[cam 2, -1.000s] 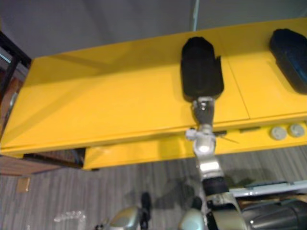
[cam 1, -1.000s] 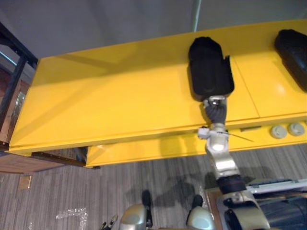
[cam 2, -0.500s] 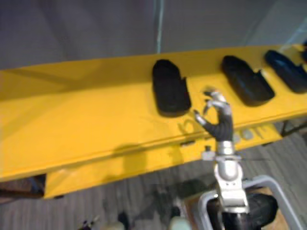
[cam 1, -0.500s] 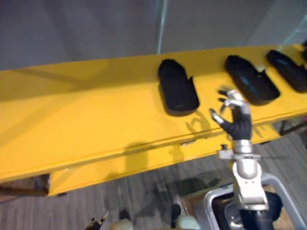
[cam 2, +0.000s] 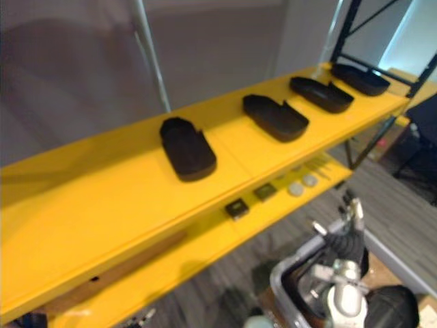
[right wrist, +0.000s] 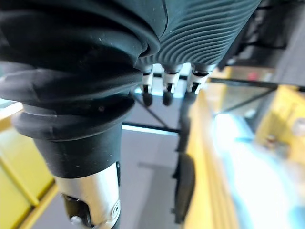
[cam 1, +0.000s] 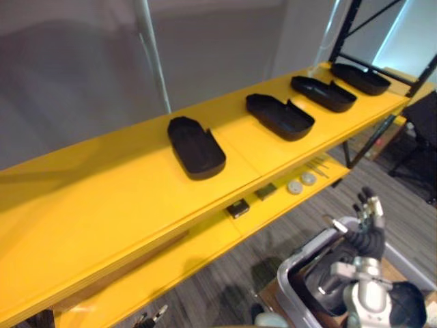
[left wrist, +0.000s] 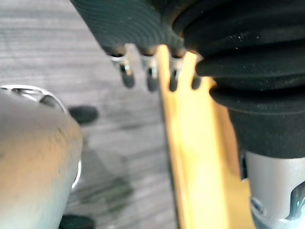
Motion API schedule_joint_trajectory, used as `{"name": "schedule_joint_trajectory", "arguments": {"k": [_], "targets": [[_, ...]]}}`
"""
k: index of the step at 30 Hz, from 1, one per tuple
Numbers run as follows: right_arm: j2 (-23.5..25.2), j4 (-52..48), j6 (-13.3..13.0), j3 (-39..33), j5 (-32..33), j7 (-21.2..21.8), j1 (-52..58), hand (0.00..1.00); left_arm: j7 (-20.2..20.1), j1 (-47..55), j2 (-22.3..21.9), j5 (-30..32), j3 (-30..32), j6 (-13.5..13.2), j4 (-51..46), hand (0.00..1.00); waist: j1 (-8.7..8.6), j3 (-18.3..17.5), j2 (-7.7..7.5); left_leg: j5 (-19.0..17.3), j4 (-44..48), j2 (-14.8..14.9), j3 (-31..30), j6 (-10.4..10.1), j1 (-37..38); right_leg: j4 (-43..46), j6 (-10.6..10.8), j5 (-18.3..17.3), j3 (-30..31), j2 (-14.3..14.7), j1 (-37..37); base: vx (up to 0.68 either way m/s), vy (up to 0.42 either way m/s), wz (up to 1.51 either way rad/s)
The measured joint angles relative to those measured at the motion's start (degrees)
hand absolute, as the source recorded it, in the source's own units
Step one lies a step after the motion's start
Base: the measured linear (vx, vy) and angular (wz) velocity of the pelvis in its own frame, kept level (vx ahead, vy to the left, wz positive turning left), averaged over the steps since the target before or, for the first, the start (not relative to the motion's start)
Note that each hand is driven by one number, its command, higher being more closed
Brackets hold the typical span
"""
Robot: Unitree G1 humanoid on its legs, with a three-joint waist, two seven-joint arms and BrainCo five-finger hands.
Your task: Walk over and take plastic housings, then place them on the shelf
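I should expect boxes hidden underneath when I take a housing out, because brown cardboard [cam 1: 392, 271] can be seen between the plastic housings [cam 1: 408, 305] in the grey bin.
Several black plastic housings lie in a row on the yellow top shelf [cam 1: 102, 198]. The nearest housing [cam 1: 196, 147] is at the middle, with three more housings [cam 1: 323, 93] further right. My right hand [cam 1: 367, 222] is open with straight fingers and holds nothing. It hangs low at the right, well clear of the shelf, above a grey bin [cam 1: 300, 273]. Its straight fingers [right wrist: 164, 88] show in the right wrist view. My left hand [left wrist: 138, 28] is open and empty, fingers pointing at the floor beside a yellow shelf edge [left wrist: 190, 157].
A lower yellow shelf [cam 1: 205, 253] carries two small round white parts [cam 1: 301, 183] and small dark square pieces [cam 1: 237, 207]. Black rack posts [cam 1: 348, 31] stand at the far right. A grey wall and a white pole [cam 1: 153, 55] are behind the shelf.
The right hand opened off the nearest housing, left it on the shelf, and rose back over the bin. The camera has swung, so more housings show on the right.
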Motion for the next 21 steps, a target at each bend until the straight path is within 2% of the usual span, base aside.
{"name": "schedule_joint_trajectory", "arguments": {"k": [2,8,11,13,16,19,21], "targets": [[0.31,1.82,-1.4,1.9,-0.02,-0.92,-0.11,0.0,-0.05,0.07,0.23,0.35,-1.55,0.24,0.02,0.0,0.16,-0.88,0.15,-0.05,-0.09,0.11,0.71,-0.1,-0.03,-0.85,-0.1,0.54,0.54,0.31,-0.07,-0.02,-0.039,-0.13],[0.62,3.24,-1.48,4.71,-0.12,-3.85,-1.36,0.0,-0.25,-0.99,0.46,5.26,-2.26,2.54,0.03,0.0,0.15,-1.59,0.69,-0.52,-0.08,0.76,3.93,-0.85,0.17,-2.21,-0.48,1.8,3.41,1.74,-1.44,0.01,-0.041,-0.26],[0.6,3.23,-1.42,4.72,-0.13,-5.28,-1.23,0.0,-0.51,-1.79,1.44,9.64,-4.69,4.57,0.2,0.0,-1.12,-1.58,0.72,-0.96,0.03,1.3,5.35,-1.57,1.03,-2.48,-0.56,1.94,4.61,2.63,-1.38,0.01,-0.045,-0.24],[0.59,3.22,-1.43,5.26,-0.11,-6.42,-1.12,0.0,-1.86,-2.46,2.15,13.46,-6.49,7.11,0.7,0.0,-2.33,-1.65,0.77,-1.37,0.44,1.74,6.74,-2.13,1.14,-2.48,-0.64,1.99,5.44,3.2,-1.94,-0.01,-0.055,-0.3],[0.58,2.79,-1.49,6.8,-0.11,-6.47,-1.24,0.0,-2.92,-3.16,2.34,13.89,-6.64,9.11,1.39,0.0,-3.14,-1.55,1.16,-2.16,1.62,2.3,9.59,-2.78,1.03,-2.38,-1.0,2.32,8.14,4.24,-3.41,-0.01,-0.047,-0.48],[0.47,2.58,-2.08,8.21,-0.38,-5.92,-1.28,0.0,-3.12,-3.18,2.34,13.59,-6.65,9.45,2.59,0.0,-3.74,-0.87,2.32,-4.64,6.74,4.1,12.3,-3.2,0.73,-1.59,-1.16,2.41,11.81,5.87,-4.84,-0.02,-0.069,-0.71],[0.12,2.34,-2.57,8.33,-1.29,-4.83,-1.44,0.0,-3.62,-3.23,2.37,12.71,-6.58,8.96,3.51,0.0,-4.38,-0.75,2.47,-5.4,12.04,5.09,10.99,-2.07,-0.81,-1.09,-1.31,2.33,13.45,6.3,-5.36,0.0,-0.115,-0.56]]}}
